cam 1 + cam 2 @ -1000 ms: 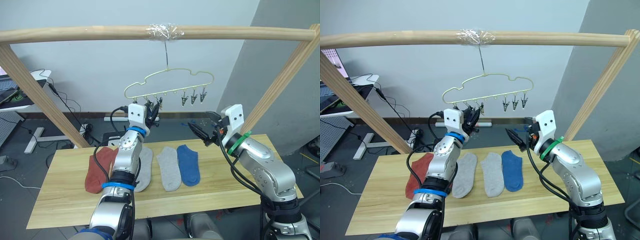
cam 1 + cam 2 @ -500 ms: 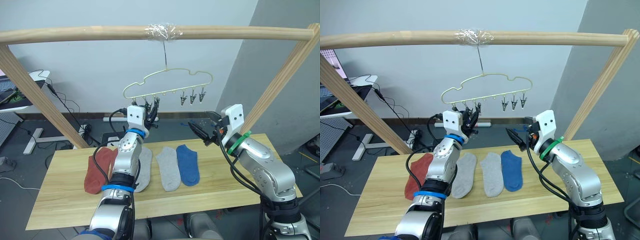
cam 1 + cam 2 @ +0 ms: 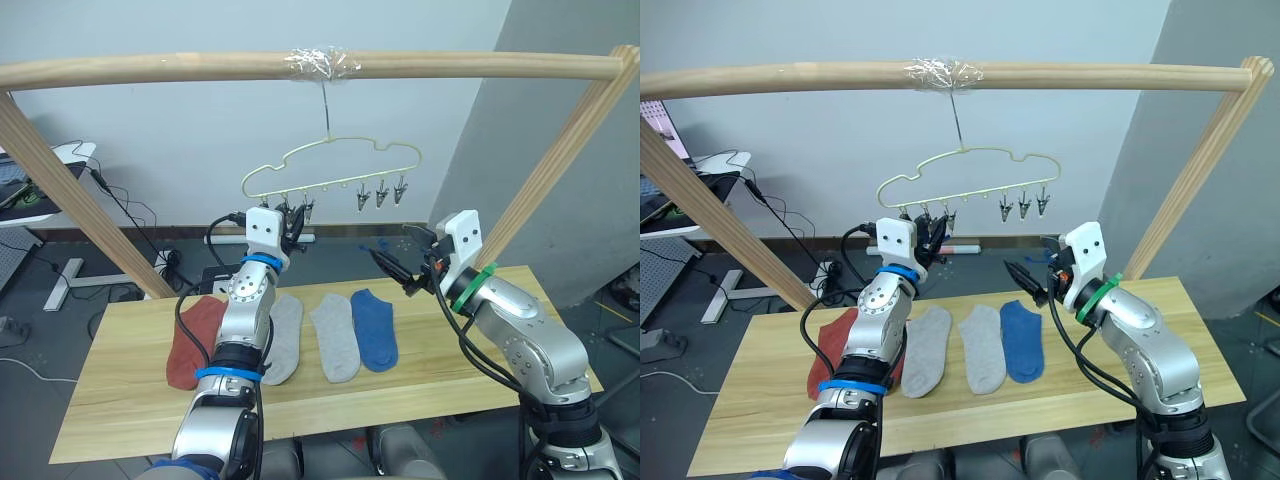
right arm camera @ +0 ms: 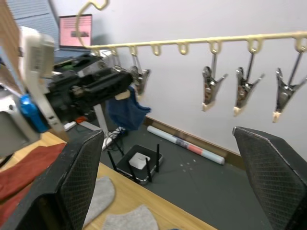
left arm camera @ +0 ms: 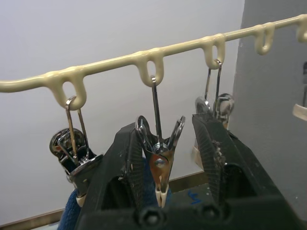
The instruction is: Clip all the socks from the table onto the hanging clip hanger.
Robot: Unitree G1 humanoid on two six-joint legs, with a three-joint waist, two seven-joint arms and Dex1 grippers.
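Observation:
The grey metal clip (image 5: 160, 160) will tip sideways when I squeeze and turn it, because a thin wire runs loosely through the hanger's eyelet (image 5: 152, 76).
The pale clip hanger (image 3: 340, 184) hangs from a taped wooden pole. My left gripper (image 5: 168, 127) is raised to its left clip group, open, with one finger on each side of the middle clip (image 5: 159, 163). Blue fabric (image 4: 125, 108) hangs just below those left clips; which clip holds it I cannot tell. On the table (image 3: 450, 380) lie two rust-red socks (image 3: 195, 340), two grey socks (image 3: 283, 335) (image 3: 335, 335) and a blue sock (image 3: 373, 328). My right gripper (image 3: 392, 255) hovers open above the table, below the three bare right clips (image 3: 380, 193).
The wooden pole frame (image 3: 200, 68) spans the scene, with slanted legs at both table ends. A white desk (image 3: 60, 160) with cables stands at the far left, behind the table. A black device (image 4: 139, 165) lies on the floor beyond the table.
The whole picture has shifted slightly. My left gripper has stayed at the left clips and my right gripper has edged a little leftward. The socks on the table have not moved.

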